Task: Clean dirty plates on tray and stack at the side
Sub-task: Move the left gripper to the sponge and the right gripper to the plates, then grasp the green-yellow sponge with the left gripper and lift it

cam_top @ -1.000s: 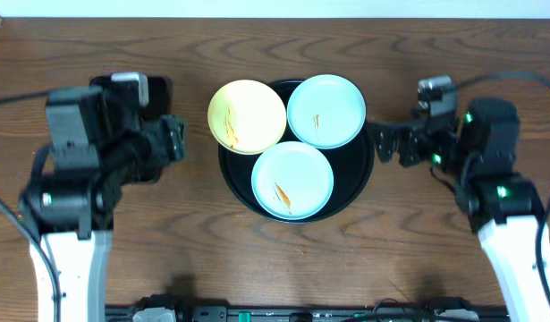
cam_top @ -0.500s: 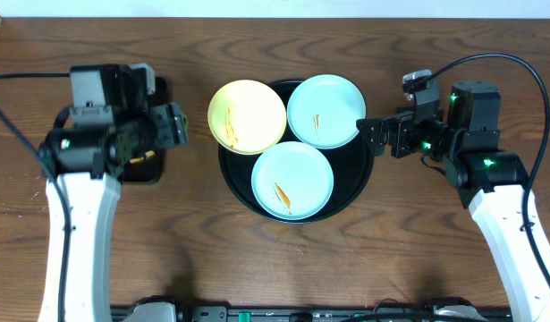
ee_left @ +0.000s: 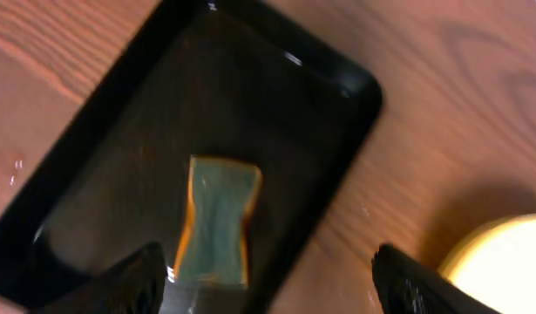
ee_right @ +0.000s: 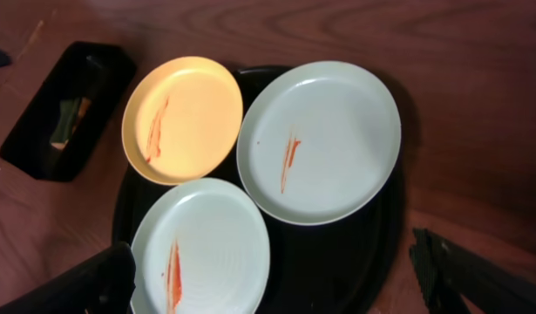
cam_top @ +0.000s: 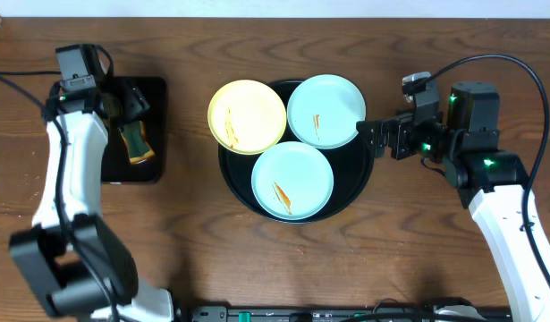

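Note:
The sponge's sides bend inward at its middle. Its green side will fold into a crease when I squeeze the sponge and lift it.
The round black tray holds three dirty plates with orange-brown smears. A pale yellow plate overhangs its back-left rim. One mint-blue plate lies at the back right, another at the front. My right gripper hovers open just right of the tray rim; from its wrist camera the plates lie ahead of the empty right gripper. My left gripper is open above the small rectangular tray, away from the plates. Nothing is between its fingers.
A small rectangular black tray at the left holds a green-and-orange sponge, seen closely in the left wrist view. Bare wooden table surrounds both trays. A cable loops above the right arm.
My left arm has swung back and to the left, bringing its gripper over the rectangular tray and sponge. The right gripper first moved slightly toward the round tray, then held still. Plates unmoved.

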Motion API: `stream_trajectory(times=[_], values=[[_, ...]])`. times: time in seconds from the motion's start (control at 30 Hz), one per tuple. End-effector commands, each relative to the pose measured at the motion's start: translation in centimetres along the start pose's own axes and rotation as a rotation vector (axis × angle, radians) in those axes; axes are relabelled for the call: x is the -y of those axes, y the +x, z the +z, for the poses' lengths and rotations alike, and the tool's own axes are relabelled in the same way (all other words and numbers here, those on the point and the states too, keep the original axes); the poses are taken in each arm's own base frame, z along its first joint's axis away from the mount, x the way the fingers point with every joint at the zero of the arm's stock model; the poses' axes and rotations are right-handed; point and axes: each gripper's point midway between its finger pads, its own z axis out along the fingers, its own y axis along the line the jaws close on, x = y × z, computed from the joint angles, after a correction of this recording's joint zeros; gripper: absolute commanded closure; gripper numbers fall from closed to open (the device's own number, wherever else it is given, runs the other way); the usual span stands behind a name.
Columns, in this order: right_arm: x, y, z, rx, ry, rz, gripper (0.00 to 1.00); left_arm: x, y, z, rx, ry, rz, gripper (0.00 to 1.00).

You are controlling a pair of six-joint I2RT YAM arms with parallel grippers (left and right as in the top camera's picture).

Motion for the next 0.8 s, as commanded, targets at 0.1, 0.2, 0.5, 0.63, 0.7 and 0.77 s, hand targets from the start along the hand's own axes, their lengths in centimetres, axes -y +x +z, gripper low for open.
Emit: stream_trajectory(times=[0.1, 0.2, 0.5, 0.63, 0.7, 0.77], values=[[0.2, 0.0, -0.3, -0.012, 0.015, -0.009, 0.01, -0.9, 1.0, 4.7, -0.063, -0.043, 0.033, 0.25], [0.4, 0.2, -0.3, -0.022, 0.026, -0.003, 0.01, -2.2, 2.3, 6.5, -0.110, -0.107, 0.038, 0.25], [0.5, 0.7, -0.3, -0.041, 0.034, 0.007, 0.01, -5.5, 4.7, 8.8, -0.229, -0.162, 0.060, 0.25], [0.6, 0.7, -0.3, -0.041, 0.041, 0.007, 0.01, -4.3, 6.2, 10.1, -0.301, -0.025, 0.161, 0.27], [0.6, 0.7, -0.3, -0.041, 0.041, 0.007, 0.01, -4.3, 6.9, 10.7, -0.322, -0.019, 0.173, 0.28], [0.6, 0.7, -0.3, -0.041, 0.041, 0.007, 0.01, -4.3, 7.4, 11.2, -0.340, -0.022, 0.176, 0.28]])
